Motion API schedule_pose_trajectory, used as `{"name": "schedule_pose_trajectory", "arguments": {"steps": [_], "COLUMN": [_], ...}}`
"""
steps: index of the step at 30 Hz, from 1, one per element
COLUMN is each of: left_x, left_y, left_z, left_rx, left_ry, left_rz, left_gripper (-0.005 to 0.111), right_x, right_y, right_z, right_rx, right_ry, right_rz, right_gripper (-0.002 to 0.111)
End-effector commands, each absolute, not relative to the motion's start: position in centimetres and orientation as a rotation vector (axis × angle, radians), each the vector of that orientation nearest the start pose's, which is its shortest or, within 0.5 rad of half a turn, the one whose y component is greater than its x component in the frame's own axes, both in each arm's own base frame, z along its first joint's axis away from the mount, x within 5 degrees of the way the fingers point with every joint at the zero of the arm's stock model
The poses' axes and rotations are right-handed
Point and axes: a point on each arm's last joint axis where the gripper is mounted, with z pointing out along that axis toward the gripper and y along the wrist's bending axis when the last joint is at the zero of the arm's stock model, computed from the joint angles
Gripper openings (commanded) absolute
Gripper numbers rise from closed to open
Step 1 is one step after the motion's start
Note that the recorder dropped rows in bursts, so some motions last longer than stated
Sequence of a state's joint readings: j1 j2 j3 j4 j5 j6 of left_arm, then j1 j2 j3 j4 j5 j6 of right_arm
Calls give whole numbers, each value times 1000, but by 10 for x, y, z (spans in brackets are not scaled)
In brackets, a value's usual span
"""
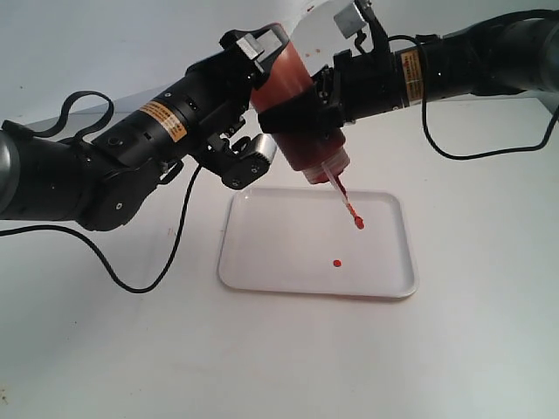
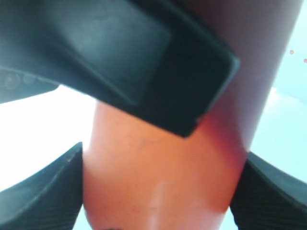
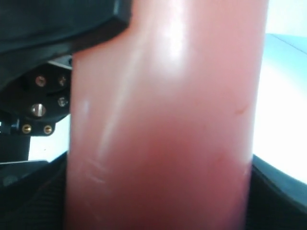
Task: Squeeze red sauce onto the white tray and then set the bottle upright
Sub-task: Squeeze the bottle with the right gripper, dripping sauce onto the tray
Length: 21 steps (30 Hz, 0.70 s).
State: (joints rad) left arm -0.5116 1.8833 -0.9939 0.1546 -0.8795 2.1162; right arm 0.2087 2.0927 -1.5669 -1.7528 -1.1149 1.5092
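Note:
Next, I open my right gripper, move back and squeeze the bottle's middle (image 1: 306, 151) with the ends of the fingers, because the sauce blob (image 1: 337, 263) is small and the bottle is deep in that gripper.
The bottle (image 1: 316, 150) hangs upside down and tilted above the white tray (image 1: 262, 262), dark red sauce pooled in its nozzle end. Its red nozzle (image 1: 337, 185) points down at the tray, and the small cap (image 1: 358, 223) dangles below on its tether. A small round blob of red sauce (image 1: 336, 262) lies on the tray. My left gripper (image 1: 262, 96) is shut on the bottle's base end; my right gripper (image 1: 301, 118) is shut on its middle. The bottle (image 2: 158, 172) fills the left wrist view between the fingers (image 2: 43, 191) of the left gripper (image 2: 158, 196). It (image 3: 163, 120) also fills the right wrist view, inside the right gripper (image 3: 158, 201).
A white tabletop (image 1: 105, 349) surrounds the tray, with a white backdrop behind. A black cable (image 1: 166, 262) from the left arm loops over the table left of the tray. Another cable (image 1: 489, 148) hangs from the right arm.

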Motion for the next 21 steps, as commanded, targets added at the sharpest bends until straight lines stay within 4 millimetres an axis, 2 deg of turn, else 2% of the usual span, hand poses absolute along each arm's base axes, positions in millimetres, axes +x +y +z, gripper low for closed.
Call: {"name": "schedule_pose_trajectory", "arguments": {"steps": [1,2,4,8,21], "left_x": [346,346,346,346,346], "left_y": [-208,-208,-208,-208,-207], "left_z": [237,237,237,237,238], "left_rx": [1516,1516,1516,1516,1505], "left_ry": [245,245,245,245,252], "left_rz": [1277,1277,1277,1277,1281], "left_gripper": [0,0,0,0,0], "right_x": [416,416,415,411,410], "right_y": [170,169,169,170,170], "right_z": [238,239,241,248,248], "right_rx": [-1100,-1101,-1104,-1125,-1113], "right_ry": [1754,1751,1746,1722,1737], "right_rz": [1081,1081,1081,1105,1144], "right_gripper": [84,90,95,94,94]}}
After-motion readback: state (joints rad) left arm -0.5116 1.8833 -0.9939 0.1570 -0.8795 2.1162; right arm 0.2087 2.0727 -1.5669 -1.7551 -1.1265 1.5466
